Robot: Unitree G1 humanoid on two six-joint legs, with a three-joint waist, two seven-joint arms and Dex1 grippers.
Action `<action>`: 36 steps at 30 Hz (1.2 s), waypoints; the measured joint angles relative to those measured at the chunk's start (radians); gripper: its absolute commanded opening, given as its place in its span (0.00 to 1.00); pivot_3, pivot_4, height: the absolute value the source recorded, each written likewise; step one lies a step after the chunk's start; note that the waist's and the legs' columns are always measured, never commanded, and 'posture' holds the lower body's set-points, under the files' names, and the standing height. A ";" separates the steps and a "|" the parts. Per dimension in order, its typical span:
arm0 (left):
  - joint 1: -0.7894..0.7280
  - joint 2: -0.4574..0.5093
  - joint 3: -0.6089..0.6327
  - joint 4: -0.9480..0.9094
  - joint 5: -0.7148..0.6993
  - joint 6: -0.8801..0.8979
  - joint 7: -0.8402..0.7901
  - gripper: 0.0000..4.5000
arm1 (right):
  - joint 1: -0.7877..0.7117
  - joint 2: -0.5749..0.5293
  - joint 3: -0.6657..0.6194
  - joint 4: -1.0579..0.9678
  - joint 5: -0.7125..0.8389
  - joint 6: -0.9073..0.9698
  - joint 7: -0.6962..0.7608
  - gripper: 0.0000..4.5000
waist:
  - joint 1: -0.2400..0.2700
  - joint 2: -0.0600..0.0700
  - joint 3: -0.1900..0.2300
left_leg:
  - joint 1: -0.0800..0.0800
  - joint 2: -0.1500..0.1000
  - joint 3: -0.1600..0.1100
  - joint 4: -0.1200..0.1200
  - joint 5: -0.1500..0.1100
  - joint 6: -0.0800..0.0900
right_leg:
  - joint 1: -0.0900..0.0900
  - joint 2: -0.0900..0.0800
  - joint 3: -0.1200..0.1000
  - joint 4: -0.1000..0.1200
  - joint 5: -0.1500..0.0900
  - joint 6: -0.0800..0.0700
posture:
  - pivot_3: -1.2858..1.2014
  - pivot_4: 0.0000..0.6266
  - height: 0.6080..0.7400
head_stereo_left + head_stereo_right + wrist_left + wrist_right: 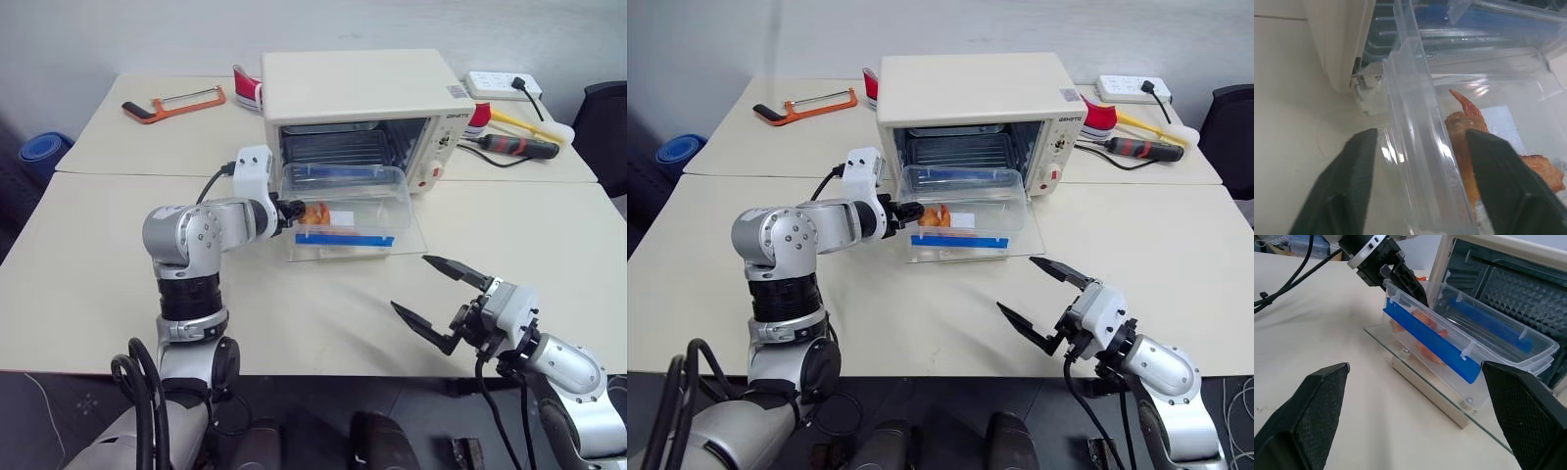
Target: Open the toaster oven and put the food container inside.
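Observation:
The clear food container [346, 208] looks narrower than the oven's opening [353, 145], so I expect it to slide straight in and fit completely inside when the robot pushes it.
The cream-white toaster oven [358, 83] stands open at the back of the table, its glass door [415, 238] folded down flat. On that door lies the clear food container [348, 211], blue clips along its sides and orange fried food [1469, 147] inside, its far end at the oven's mouth. My left gripper [292, 212] is at the container's left end, open. Its fingers [1352, 186] straddle the clear end wall without pressing on it. My right gripper [409, 282] hovers open and empty over the table's near edge, in front and to the right of the door.
An orange hacksaw [174, 103] lies at the back left. A red-and-white object [247, 86] sits beside the oven. A power strip [503, 84] and a red-black screwdriver [514, 147] lie at the back right. A dark chair [602, 117] stands past the right edge.

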 measured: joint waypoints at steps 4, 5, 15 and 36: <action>0.002 0.121 0.006 -0.011 -0.045 -0.057 -0.131 0.76 | 0.012 -0.011 -0.014 -0.019 0.045 0.073 -0.013 1.00 | -0.003 0.001 0.000 | 0.000 0.000 0.000 0.000 0.000 0.000 | -0.001 0.000 0.000 0.000 0.000 0.000 | 0.52 0.24 1.00; 0.005 0.161 0.012 -0.013 -0.057 -0.070 -0.168 0.76 | 0.012 -0.021 -0.024 -0.030 0.065 0.101 -0.014 1.00 | -0.003 0.001 0.000 | 0.000 0.000 0.000 0.000 0.000 0.000 | -0.001 0.000 0.000 0.000 0.000 0.000 | 0.52 0.24 1.00; 0.430 0.705 -0.118 -0.020 -0.081 -0.550 -0.891 0.29 | -0.112 -0.168 0.037 0.004 0.134 0.365 0.062 0.49 | -0.022 0.006 0.001 | 0.001 0.001 0.001 -0.005 0.000 0.000 | -0.001 0.000 0.000 -0.003 -0.001 -0.001 | 0.52 0.24 1.00; 0.308 0.200 -0.340 0.176 0.085 -0.869 -0.685 0.00 | -0.788 0.038 0.210 0.717 -0.161 0.243 0.093 0.01 | -0.023 0.006 0.001 | -0.004 0.000 0.000 0.003 0.000 0.003 | 0.000 0.000 -0.002 -0.005 0.004 -0.001 | 0.52 0.24 1.00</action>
